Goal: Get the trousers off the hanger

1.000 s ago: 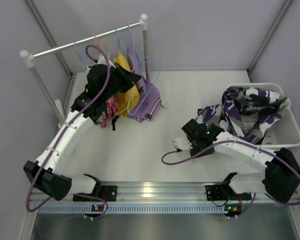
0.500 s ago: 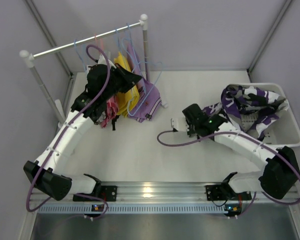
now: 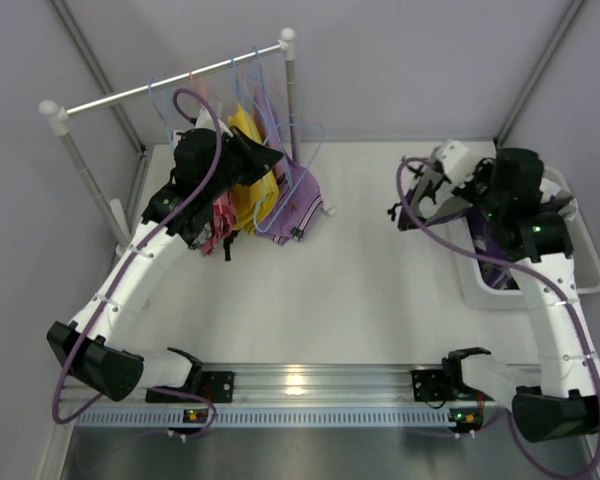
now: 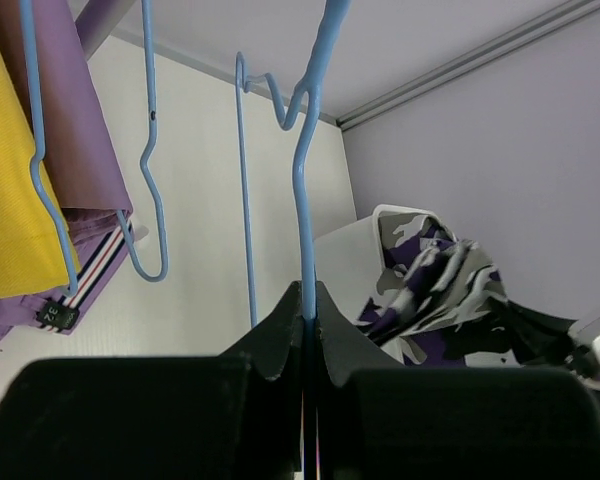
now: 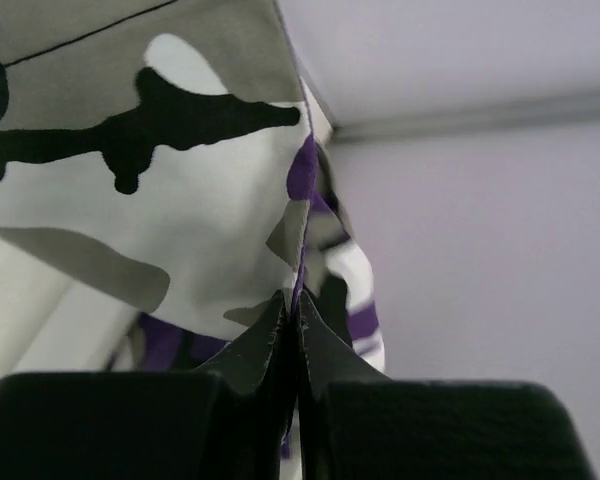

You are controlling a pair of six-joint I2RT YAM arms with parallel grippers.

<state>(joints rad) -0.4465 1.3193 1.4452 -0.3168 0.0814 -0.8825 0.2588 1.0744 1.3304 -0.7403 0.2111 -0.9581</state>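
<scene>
The camouflage trousers are clear of the light-blue hanger and trail into the white basket (image 3: pixel 496 262), so the robot's right gripper continues to go over the basket's rim and lets go inside.
The light-blue hanger (image 4: pixel 302 200) runs up from my left gripper (image 4: pixel 308 315), which is shut on its wire with no cloth on it. In the top view that gripper (image 3: pixel 270 158) sits by the rack. The camouflage trousers (image 4: pixel 430 290) lie partly in the white basket (image 4: pixel 345 250) and partly hang from my right gripper. Purple, white and black cloth of the trousers (image 5: pixel 130 150) fills the right wrist view, and my right gripper (image 5: pixel 298 300) is shut on a fold of it. In the top view the raised right arm hides most of the trousers (image 3: pixel 405 200), and its gripper points left beside the basket (image 3: pixel 585 275).
A white clothes rail (image 3: pixel 170 82) stands at the back left with yellow (image 3: pixel 255 185), purple (image 3: pixel 298 205) and red-pink (image 3: pixel 220 220) garments on hangers. Two more blue hangers (image 4: pixel 148 150) hang beside the held one. Grey walls close in the back and sides.
My right arm has swung from the middle of the table up and back over the basket, and its jaws have carried the trousers along. The left arm has not moved.
</scene>
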